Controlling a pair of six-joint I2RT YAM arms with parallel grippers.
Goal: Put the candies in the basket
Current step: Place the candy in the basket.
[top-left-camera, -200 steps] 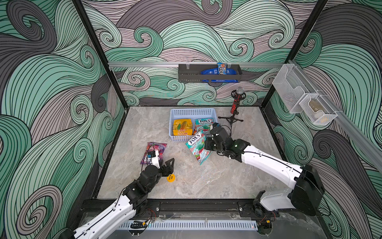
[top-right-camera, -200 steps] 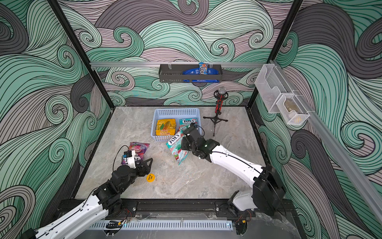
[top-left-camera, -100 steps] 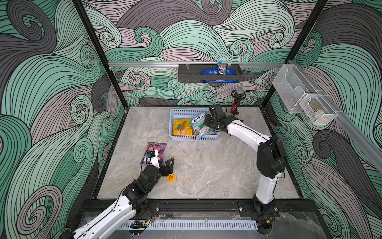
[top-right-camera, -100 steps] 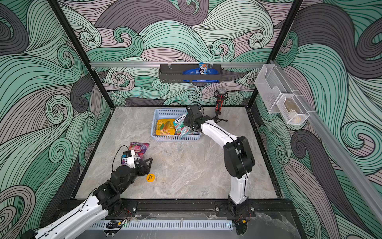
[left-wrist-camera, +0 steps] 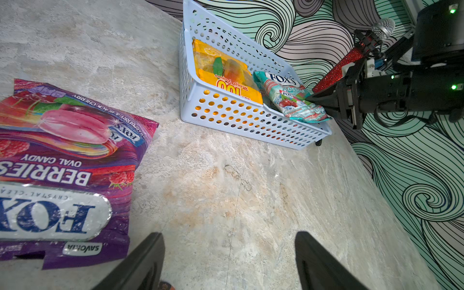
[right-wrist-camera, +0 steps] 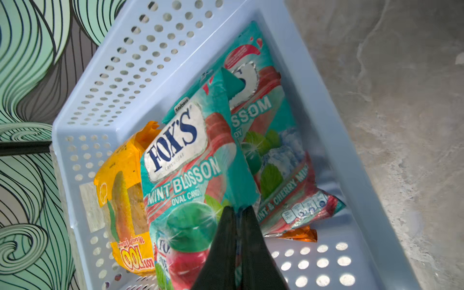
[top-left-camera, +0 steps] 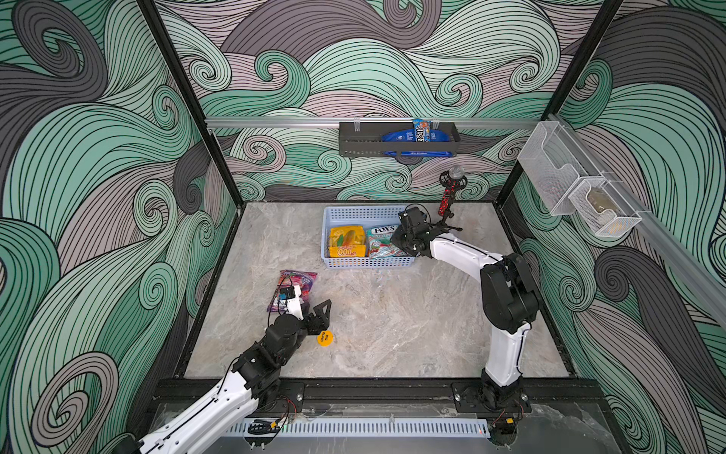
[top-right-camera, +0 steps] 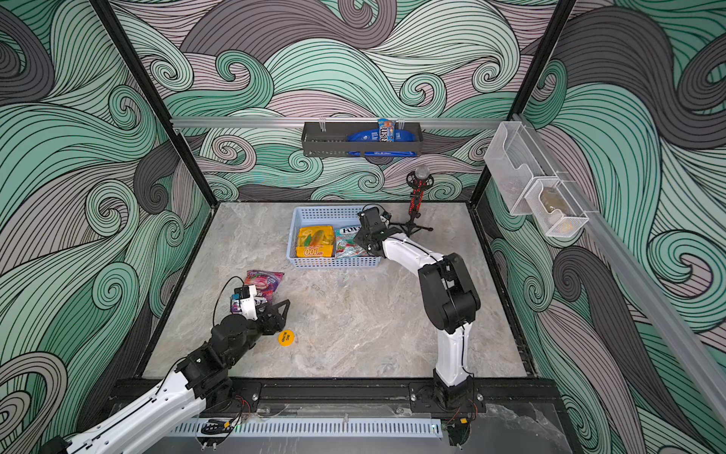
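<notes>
My left gripper's wrist hangs over the purple Berries bag [top-left-camera: 297,278], so next my left gripper swings clear before my right gripper takes the bag's edge [top-left-camera: 311,284].
The light blue basket [top-left-camera: 361,214] [top-right-camera: 326,214] stands at the back of the table. A yellow "100" bag [top-left-camera: 347,241] [right-wrist-camera: 123,200] lies in it. My right gripper [top-left-camera: 395,241] [right-wrist-camera: 238,209] is shut on the edge of a teal FOX'S Mint bag [right-wrist-camera: 190,165] [left-wrist-camera: 288,98], holding it inside the basket over a second teal bag [right-wrist-camera: 271,140]. An orange bag's corner [right-wrist-camera: 298,234] peeks out beneath. The purple Berries bag [top-left-camera: 296,281] [left-wrist-camera: 62,155] lies flat on the table. My left gripper [top-left-camera: 310,310] [left-wrist-camera: 229,236] stands open over bare table just beside it.
A small yellow disc [top-left-camera: 325,338] lies by the left gripper. A red microphone on a tripod [top-left-camera: 450,196] stands right behind the right wrist. A black wall rack [top-left-camera: 396,139] holds blue packets. White mesh bins [top-left-camera: 577,184] hang on the right wall.
The right arm carried the teal bag from the table in front of the basket back into the basket. The left arm has barely moved.
</notes>
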